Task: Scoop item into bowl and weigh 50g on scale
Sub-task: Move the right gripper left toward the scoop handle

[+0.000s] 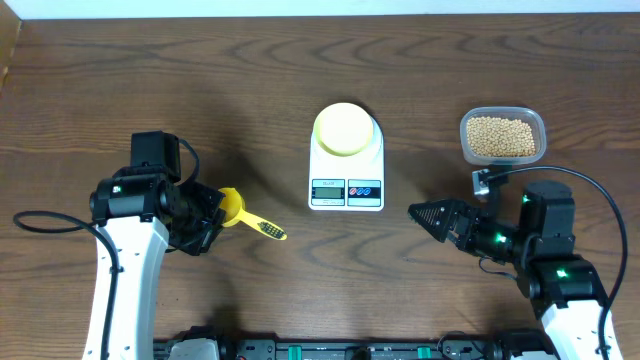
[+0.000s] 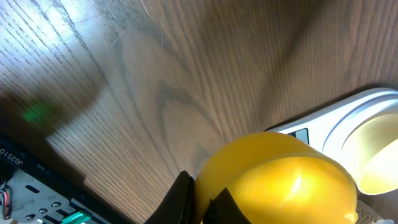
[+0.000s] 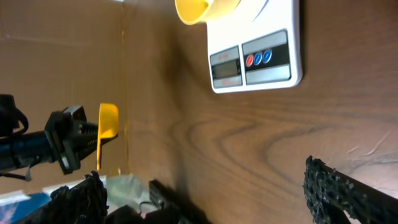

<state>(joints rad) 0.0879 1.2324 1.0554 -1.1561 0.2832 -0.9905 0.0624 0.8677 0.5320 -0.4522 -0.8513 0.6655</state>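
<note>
My left gripper is on the yellow measuring spoon's cup (image 1: 232, 206) and the spoon's handle is free, so my right gripper should keep going toward the handle's tip (image 1: 275, 231) and close there.
The pale-yellow bowl (image 1: 346, 129) sits empty on the white scale (image 1: 346, 192) at the table's middle. The tan beans (image 1: 500, 137) fill a clear tub (image 1: 540, 128) at the right. My left gripper (image 1: 207, 214) is shut on the cup end of a yellow measuring spoon (image 1: 245, 216), left of the scale, with the handle pointing right. The left wrist view shows the spoon's cup (image 2: 280, 180) against the closed fingers (image 2: 181, 199), with the scale (image 2: 323, 121) and bowl (image 2: 380, 155) beyond. My right gripper (image 1: 425, 212) is open and empty, right of the scale and pointing left.
In the right wrist view the scale (image 3: 273, 43) and bowl (image 3: 202, 9) lie ahead, with the spoon (image 3: 107, 124) in the left arm's grip further off. Cables and black arm mounts (image 1: 330, 350) run along the table's front edge.
</note>
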